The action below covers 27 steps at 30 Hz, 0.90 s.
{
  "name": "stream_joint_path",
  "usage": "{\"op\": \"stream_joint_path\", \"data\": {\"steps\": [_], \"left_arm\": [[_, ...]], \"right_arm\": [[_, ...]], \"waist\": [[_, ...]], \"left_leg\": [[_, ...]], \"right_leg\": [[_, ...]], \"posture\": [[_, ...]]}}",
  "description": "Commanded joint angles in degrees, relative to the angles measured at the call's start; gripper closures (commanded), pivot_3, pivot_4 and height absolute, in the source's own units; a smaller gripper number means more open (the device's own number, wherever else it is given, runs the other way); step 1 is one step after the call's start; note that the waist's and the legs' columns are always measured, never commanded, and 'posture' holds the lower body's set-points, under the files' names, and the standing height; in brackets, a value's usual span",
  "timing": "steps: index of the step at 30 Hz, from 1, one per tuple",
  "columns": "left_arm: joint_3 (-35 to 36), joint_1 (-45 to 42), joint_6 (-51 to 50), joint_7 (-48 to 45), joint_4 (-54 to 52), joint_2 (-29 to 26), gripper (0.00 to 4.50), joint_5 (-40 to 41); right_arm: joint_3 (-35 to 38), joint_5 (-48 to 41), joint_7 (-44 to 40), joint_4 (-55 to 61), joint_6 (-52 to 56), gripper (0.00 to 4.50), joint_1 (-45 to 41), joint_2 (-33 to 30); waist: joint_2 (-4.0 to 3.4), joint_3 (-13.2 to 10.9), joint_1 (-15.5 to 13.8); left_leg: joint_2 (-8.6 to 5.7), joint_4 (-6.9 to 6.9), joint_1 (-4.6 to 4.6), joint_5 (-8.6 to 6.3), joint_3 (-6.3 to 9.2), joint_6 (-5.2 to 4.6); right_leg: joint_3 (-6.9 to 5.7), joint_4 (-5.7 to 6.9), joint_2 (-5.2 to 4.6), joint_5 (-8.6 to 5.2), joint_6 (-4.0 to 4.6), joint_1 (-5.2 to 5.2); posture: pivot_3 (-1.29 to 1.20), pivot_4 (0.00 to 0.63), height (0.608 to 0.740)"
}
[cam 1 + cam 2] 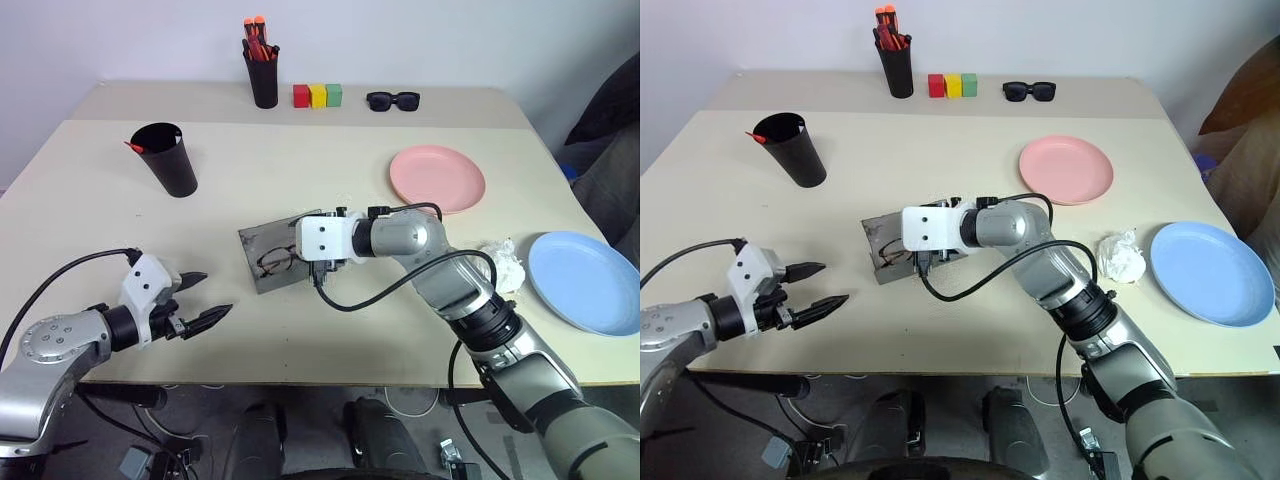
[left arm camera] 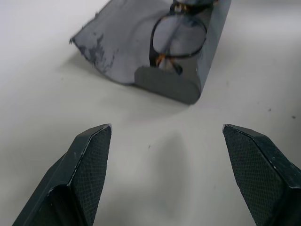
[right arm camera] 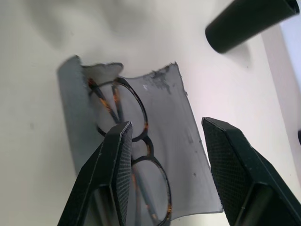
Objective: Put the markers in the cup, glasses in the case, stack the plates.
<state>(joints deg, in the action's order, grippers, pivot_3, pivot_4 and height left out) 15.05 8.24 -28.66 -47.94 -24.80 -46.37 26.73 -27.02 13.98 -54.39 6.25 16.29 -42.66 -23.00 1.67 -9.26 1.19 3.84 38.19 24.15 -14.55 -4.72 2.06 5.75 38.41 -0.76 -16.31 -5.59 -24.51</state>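
Observation:
The grey lid (image 1: 264, 238) is folded back from the long side of the case (image 1: 260, 260), so I expect the lid to swing over and cover the glasses when I push it.
The grey case (image 1: 262, 243) lies open at mid-table, and the tortoiseshell-framed glasses (image 3: 146, 139) rest inside it on the lining. My right gripper (image 3: 167, 123) hovers just over them, open and holding nothing. My left gripper (image 1: 205, 300) is open too, low over bare table nearer the front edge, pointing at the case (image 2: 174, 87). The black cup (image 1: 168, 160) stands at the far left with a red marker tip (image 1: 133, 147) poking over its rim. The pink plate (image 1: 437, 178) lies right of centre. Further right, near the table's edge, is the blue plate (image 1: 585, 280), apart from the pink one.
At the back stand a black pen pot (image 1: 262, 78) with orange-capped pens, three coloured blocks (image 1: 317, 95) and black sunglasses (image 1: 392, 100). A crumpled white plastic bag (image 1: 506, 262) lies between my right arm and the blue plate.

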Motion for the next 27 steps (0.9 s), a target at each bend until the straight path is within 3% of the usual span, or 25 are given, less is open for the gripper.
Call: {"op": "stream_joint_path", "data": {"steps": [1, 12, 27], "left_arm": [[1.46, -1.15, 0.07, 0.43, -0.46, -0.21, 0.59, 0.36], [2.12, -1.79, 1.8, 0.78, 2.74, -1.29, 0.59, -2.58], [1.81, -1.62, 2.39, 1.14, 2.69, -0.91, 0.59, -2.95]], "right_arm": [[2.62, -1.13, 0.8, 1.86, -0.8, 2.15, -0.08, -0.65], [-0.97, 5.35, 9.07, -5.92, -4.59, 2.15, 2.18, 0.78], [-0.36, 7.99, 12.23, -9.89, -9.34, 2.15, 3.7, 0.83]], "waist": [[0.0, 0.0, 0.0], [0.0, 0.0, 0.08], [0.01, 0.0, 0.06]], "left_leg": [[0.0, 0.0, 0.0, 0.0, 0.0, 0.0], [0.0, -0.01, 0.0, 0.0, -0.01, 0.0], [0.0, -0.02, 0.01, 0.0, -0.01, 0.0]], "right_leg": [[0.0, 0.0, 0.0, 0.0, 0.0, 0.0], [0.01, -0.02, 0.0, -0.01, 0.01, -0.02], [0.01, -0.04, 0.0, -0.01, 0.02, -0.01]], "posture": [[0.0, 0.15, 0.722], [0.0, 0.15, 0.722], [0.0, 0.15, 0.722]]}}
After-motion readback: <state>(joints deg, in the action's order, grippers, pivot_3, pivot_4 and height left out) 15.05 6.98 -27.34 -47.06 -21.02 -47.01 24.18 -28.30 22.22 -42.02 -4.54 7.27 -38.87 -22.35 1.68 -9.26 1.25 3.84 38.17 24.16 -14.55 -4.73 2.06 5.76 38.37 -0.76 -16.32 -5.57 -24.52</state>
